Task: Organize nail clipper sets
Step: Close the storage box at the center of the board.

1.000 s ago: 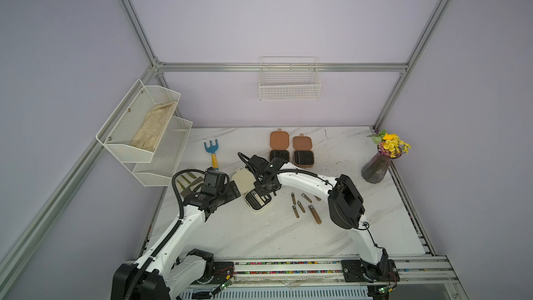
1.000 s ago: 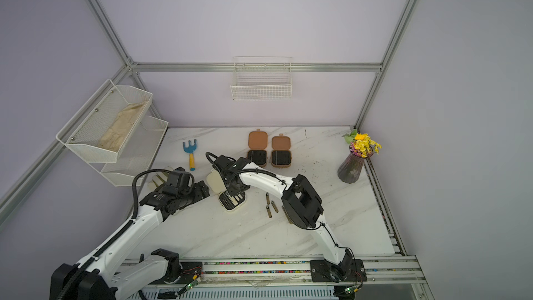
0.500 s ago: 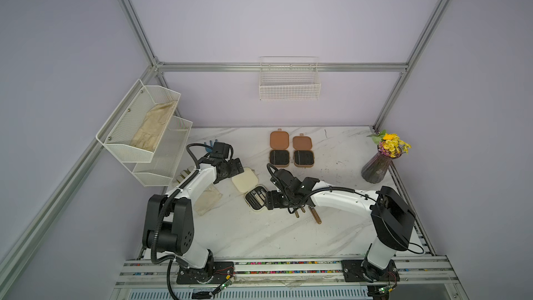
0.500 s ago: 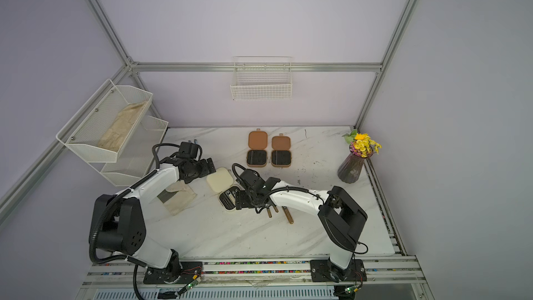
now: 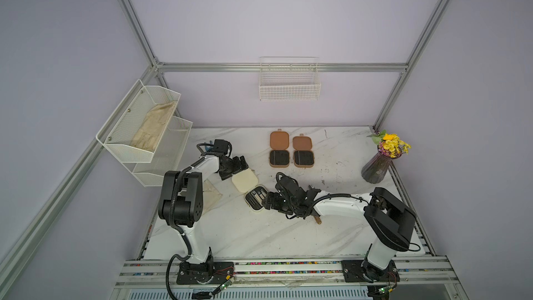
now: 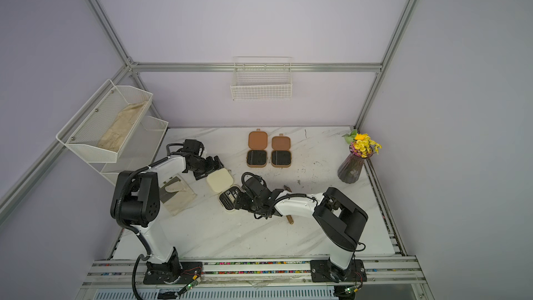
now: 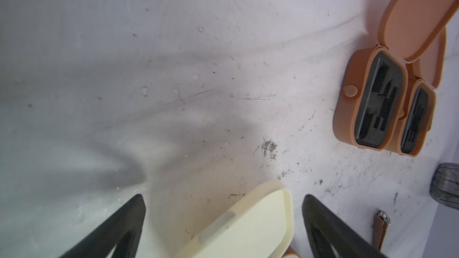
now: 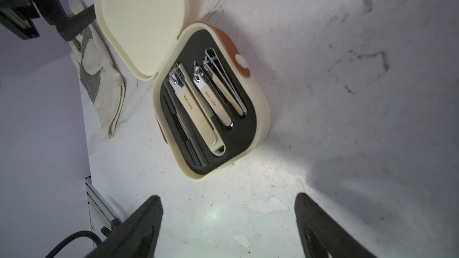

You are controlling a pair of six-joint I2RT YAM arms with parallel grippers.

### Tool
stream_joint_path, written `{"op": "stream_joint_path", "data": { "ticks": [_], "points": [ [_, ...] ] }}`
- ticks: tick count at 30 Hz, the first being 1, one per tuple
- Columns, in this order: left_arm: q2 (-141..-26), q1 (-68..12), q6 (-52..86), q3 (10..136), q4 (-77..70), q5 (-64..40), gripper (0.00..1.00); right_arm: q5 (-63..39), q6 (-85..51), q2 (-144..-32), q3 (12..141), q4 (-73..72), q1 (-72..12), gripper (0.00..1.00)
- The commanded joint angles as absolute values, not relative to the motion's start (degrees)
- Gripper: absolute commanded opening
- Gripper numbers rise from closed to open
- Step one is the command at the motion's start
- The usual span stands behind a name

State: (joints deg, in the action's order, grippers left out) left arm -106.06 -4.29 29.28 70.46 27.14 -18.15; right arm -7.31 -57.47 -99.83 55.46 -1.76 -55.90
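The lid lies on the other side of the filled base [image 5: 255,196] from the robot's right gripper, so next the left gripper swings the lid [image 5: 245,180] over the clippers and pushes it closed.
The cream nail clipper case lies open mid-table, its lid [image 5: 244,180] flat and its black-lined base [image 5: 255,199] holding several cream-and-silver clippers [image 8: 198,100]. My left gripper [image 5: 240,167] is open, and the lid's far edge [image 7: 248,227] lies between its fingers without being clamped. My right gripper [image 5: 266,200] is open just right of the base, with only bare table between its fingers [image 8: 149,219]. Two brown cases [image 5: 279,151] [image 5: 303,152] lie open at the back, their black liners empty. A bronze clipper [image 5: 318,220] pokes out from under the right arm.
A beige glove [image 5: 212,196] lies left of the cream case. A dark vase of yellow flowers [image 5: 377,165] stands at the right edge. A white mesh rack [image 5: 144,128] hangs on the left wall and a wire basket [image 5: 289,85] on the back wall.
My left gripper has swung from the front left up to the cream lid. My right gripper has drawn back off the case to its right side and its jaws have opened wide.
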Motion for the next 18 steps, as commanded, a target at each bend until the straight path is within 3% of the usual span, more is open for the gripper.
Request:
{"op": "stream_joint_path", "data": {
  "ticks": [1,18],
  "points": [
    [-105.2,-4.17,28.12,73.32,24.03,-24.52,0.96,-5.64,-62.53,-102.05,55.09,-7.05,-55.81,0.87],
    [-91.23,-5.05,31.79,61.88,20.78,-29.54,0.95,-5.25,-63.72,-112.13,60.18,-10.46,-55.38,0.87]
  ]
}}
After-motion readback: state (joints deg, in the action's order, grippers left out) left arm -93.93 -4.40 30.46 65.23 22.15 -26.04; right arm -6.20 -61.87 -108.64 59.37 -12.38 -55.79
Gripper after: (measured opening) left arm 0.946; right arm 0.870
